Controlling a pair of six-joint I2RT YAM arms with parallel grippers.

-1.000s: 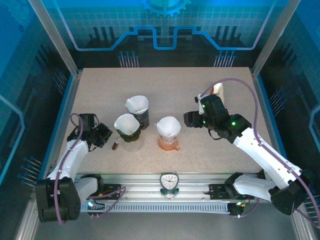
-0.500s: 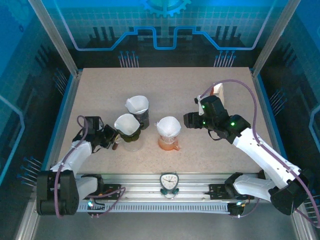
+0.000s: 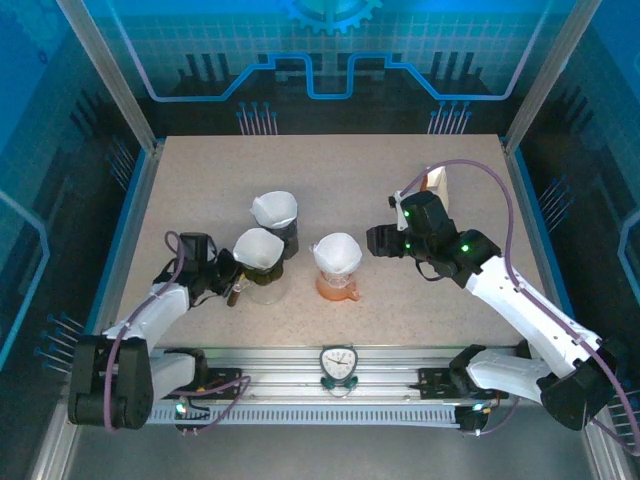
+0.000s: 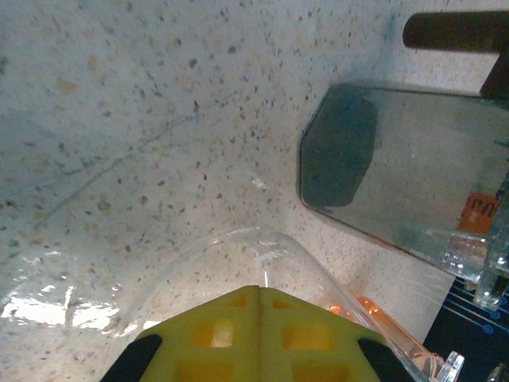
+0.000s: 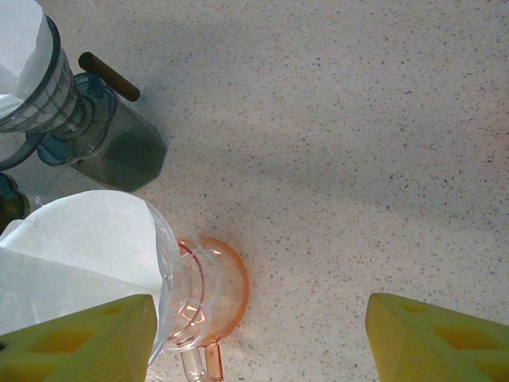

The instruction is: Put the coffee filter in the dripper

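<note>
My left gripper should keep bringing the clear base closer, as there is open space (image 3: 303, 284) between it and the orange base (image 3: 336, 289), until the two stand side by side.
Three drippers stand mid-table, each with a white coffee filter in it: one on a smoky base (image 3: 276, 216), one on a clear base (image 3: 257, 256), one on an orange base (image 3: 337, 262). My left gripper (image 3: 227, 278) is shut, low at the left side of the clear-based dripper. In the left wrist view its yellow fingertips (image 4: 260, 289) meet right behind a curved clear glass wall (image 4: 238, 255). My right gripper (image 3: 373, 240) hangs open just right of the orange-based dripper; its filter (image 5: 75, 247) lies by the left finger (image 5: 79, 342).
A short brown handle (image 3: 232, 291) lies by my left gripper. A white and orange item (image 3: 437, 182) stands behind the right arm. The smoky dripper's base (image 4: 398, 171) and its brown handle (image 5: 108, 76) are close by. Bare tabletop (image 5: 358, 159) stretches to the right.
My left gripper has slid right along the table up to the clear-based dripper. The right arm and the other two drippers have stayed put, but the clear-based one has shifted slightly right.
</note>
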